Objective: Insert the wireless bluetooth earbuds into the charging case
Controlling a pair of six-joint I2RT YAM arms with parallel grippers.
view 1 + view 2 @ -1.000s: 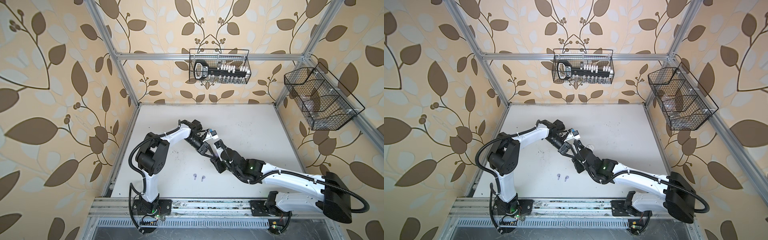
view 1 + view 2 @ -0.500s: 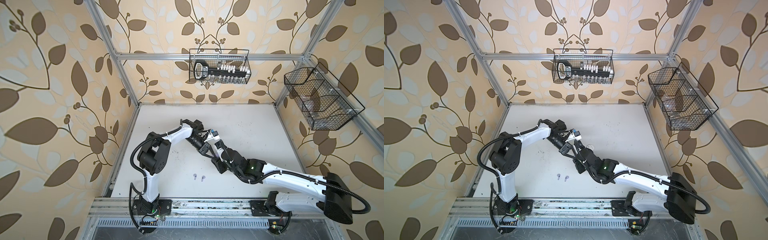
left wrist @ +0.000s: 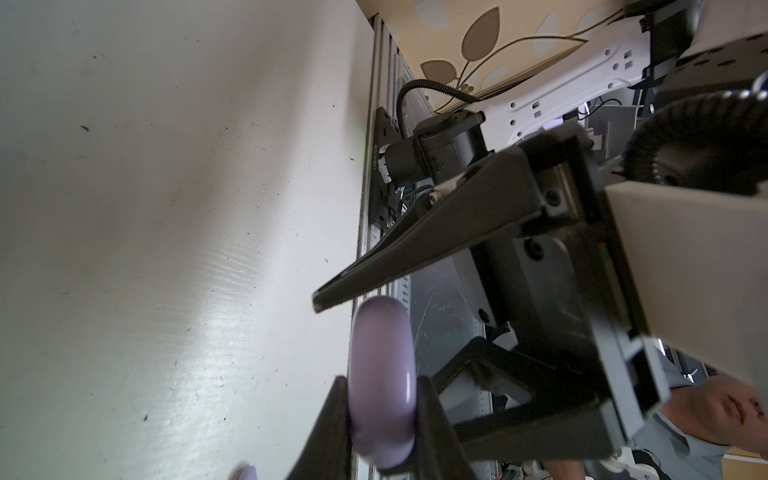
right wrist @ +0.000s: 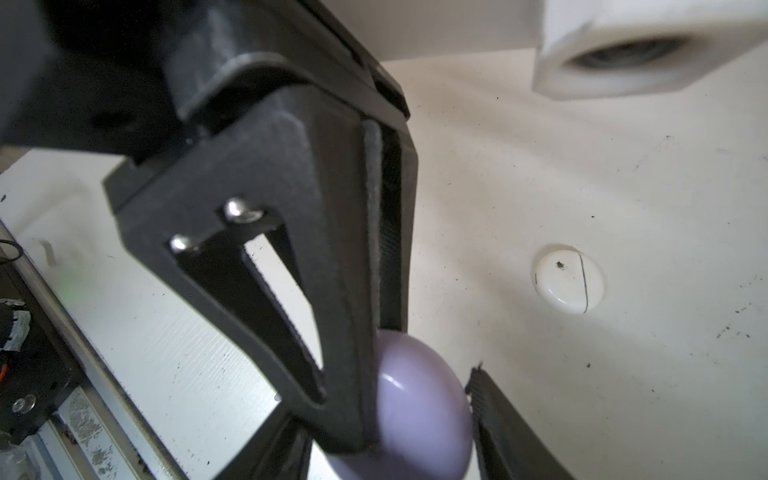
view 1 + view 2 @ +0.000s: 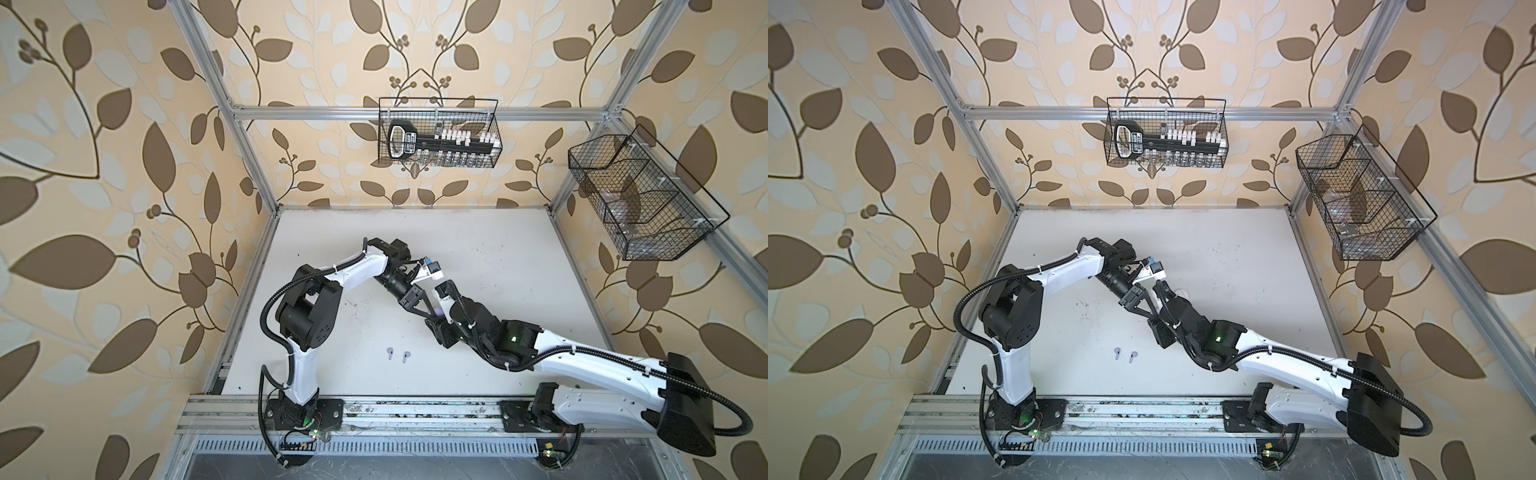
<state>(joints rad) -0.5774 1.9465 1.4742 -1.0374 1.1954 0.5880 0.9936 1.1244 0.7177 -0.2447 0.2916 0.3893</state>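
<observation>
The charging case (image 4: 424,396) is closed inside my right gripper's fingers, so my right gripper should back off, let my left gripper turn the case (image 3: 382,360), then lift its lid.
The lilac round charging case (image 3: 382,374) is closed and held off the table, with my left gripper (image 3: 382,415) shut on its two flat faces. My right gripper (image 4: 399,407) is open and straddles the same case (image 4: 419,407); one of its fingers (image 4: 498,419) stands a sliver off the rim. In both top views the two grippers meet at mid-table, the left gripper (image 5: 430,309) against the right gripper (image 5: 438,320). Two lilac earbuds (image 5: 390,353) (image 5: 1116,353) lie loose on the white table nearer the front rail, apart from both grippers.
A white round case (image 4: 569,278) lies closed on the table just beyond the grippers. Wire baskets hang on the back wall (image 5: 438,133) and the right wall (image 5: 640,199). The aluminium front rail (image 5: 415,411) carries both arm bases.
My left gripper has closed onto the lilac case. My right gripper's jaws have widened around it. Both arms have hardly moved.
</observation>
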